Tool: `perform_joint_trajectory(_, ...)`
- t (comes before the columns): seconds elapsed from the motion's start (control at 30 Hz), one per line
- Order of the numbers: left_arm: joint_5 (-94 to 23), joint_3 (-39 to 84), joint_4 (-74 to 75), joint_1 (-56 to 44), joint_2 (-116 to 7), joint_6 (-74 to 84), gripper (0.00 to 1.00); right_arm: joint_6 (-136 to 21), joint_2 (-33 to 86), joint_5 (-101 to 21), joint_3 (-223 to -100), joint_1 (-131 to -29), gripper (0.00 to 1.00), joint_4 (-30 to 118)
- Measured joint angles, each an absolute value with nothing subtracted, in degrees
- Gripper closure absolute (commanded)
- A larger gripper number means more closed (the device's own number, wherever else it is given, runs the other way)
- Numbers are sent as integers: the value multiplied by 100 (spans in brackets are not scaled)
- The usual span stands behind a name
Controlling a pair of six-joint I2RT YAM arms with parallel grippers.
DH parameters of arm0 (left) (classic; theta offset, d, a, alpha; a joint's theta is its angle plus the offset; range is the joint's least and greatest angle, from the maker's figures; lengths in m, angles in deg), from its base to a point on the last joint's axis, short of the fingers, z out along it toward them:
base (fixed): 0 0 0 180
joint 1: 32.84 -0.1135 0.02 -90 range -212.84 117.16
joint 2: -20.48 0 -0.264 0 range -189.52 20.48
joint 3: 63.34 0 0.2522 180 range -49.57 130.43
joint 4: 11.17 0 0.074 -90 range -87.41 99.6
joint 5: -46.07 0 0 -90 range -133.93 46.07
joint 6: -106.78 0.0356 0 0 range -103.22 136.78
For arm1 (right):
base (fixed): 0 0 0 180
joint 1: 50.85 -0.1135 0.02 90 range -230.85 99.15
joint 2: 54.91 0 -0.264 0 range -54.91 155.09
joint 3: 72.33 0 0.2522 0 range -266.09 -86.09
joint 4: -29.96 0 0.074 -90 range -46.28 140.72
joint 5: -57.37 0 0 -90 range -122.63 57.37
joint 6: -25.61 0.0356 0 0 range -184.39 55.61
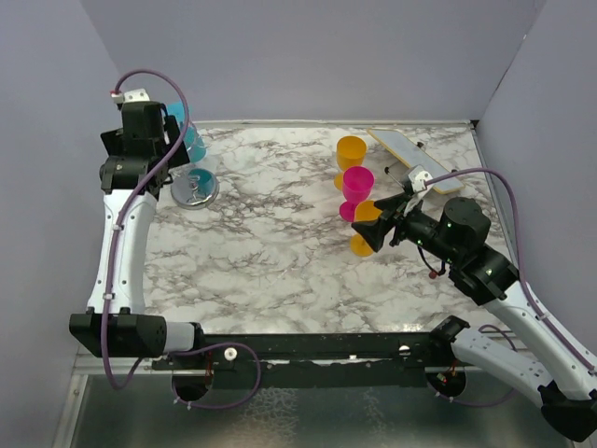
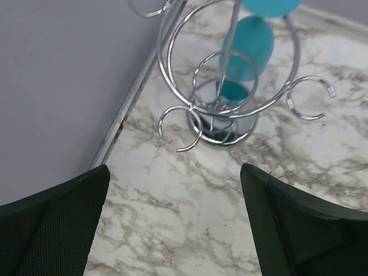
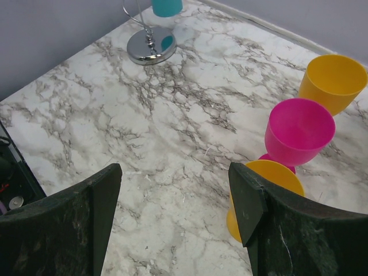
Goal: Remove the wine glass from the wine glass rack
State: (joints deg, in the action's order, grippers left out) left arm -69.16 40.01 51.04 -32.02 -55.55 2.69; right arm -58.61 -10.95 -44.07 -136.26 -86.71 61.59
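The teal wine glass's foot point(image 2: 271, 5) sticks out past the rack's hoop next to open marble point(image 1: 247, 157), so my left gripper should keep going around the rack until its fingers are on both sides of that foot.
The wine glass rack point(image 2: 230, 75) is a silver wire stand with curled hoops and a round shiny base point(image 1: 194, 189) at the table's back left corner. A teal wine glass point(image 2: 253, 43) hangs upside down on its far side; it also shows in the top view point(image 1: 193, 142). My left gripper point(image 2: 172, 169) is open and empty, looking down at the rack from just in front of it, not touching. My right gripper point(image 3: 175, 167) is open and empty over the marble, beside a yellow cup point(image 3: 270, 184). The rack's base point(image 3: 151, 47) shows far off in the right wrist view.
A pink goblet point(image 1: 356, 187) and two yellow goblets point(image 1: 351, 154) stand at the right middle, close to my right gripper point(image 1: 366, 231). A flat grey-blue board with a tan edge point(image 1: 415, 161) lies at the back right. Grey walls close in the left, back and right sides.
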Motion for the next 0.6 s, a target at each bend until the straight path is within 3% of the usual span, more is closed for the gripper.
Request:
perform_joint_trajectory(0.3,-6335,5771,4923,-2607,-6484,164,1,-5861,-1082,-4409,-13626,-8671,24,6128)
perform_joint_trajectory(0.6,-6982,7552,5039,-1731,-8521,780,9,-5863,-999,-4407,-13626,-8671,24,6124)
